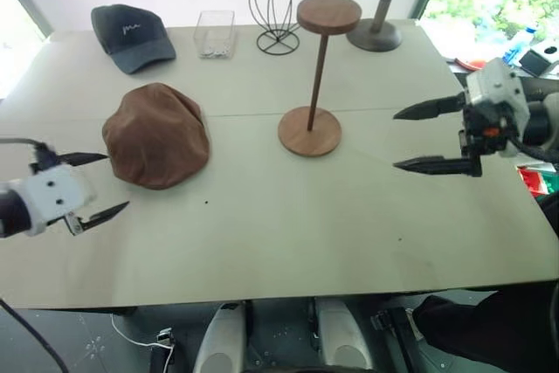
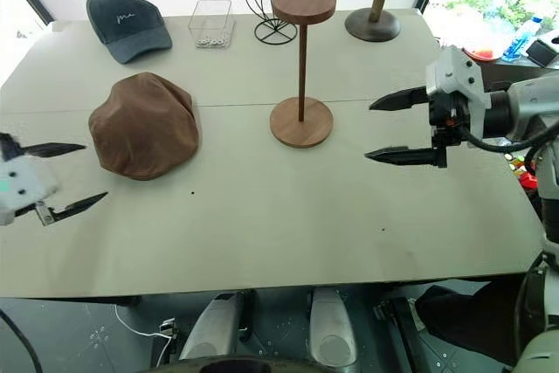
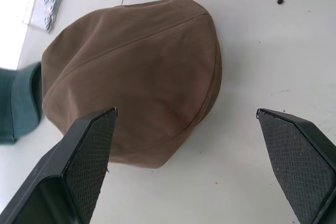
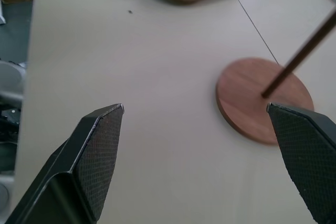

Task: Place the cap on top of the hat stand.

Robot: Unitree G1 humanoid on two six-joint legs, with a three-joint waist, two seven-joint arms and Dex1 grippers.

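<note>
The brown cap's soft top (image 1: 157, 135) is wider than the hat stand's round top disc (image 1: 329, 14), so the cap will sag around the disc and hide it when I lower the cap.
The brown cap (image 1: 157, 135) lies flat on the table's left half, its soft crown up. Just to its left, my left gripper (image 1: 98, 186) hovers open, fingers pointing toward the cap's near edge without touching it; the cap (image 3: 136, 72) lies beyond the empty fingers in the left wrist view. The wooden hat stand (image 1: 316, 76) rises upright at the table's centre, its round top disc bare. My right gripper (image 1: 415, 138) is open to the right of the stand's base (image 4: 264, 99), pointing left toward it, nothing between the fingers.
At the back stand a dark baseball cap (image 1: 133, 35), a small clear box (image 1: 215, 34), a black wire head-shaped stand (image 1: 279, 4) and a grey thick-stemmed stand (image 1: 377, 19). The table (image 1: 262, 242) ends close in front of me; clutter sits past its right edge.
</note>
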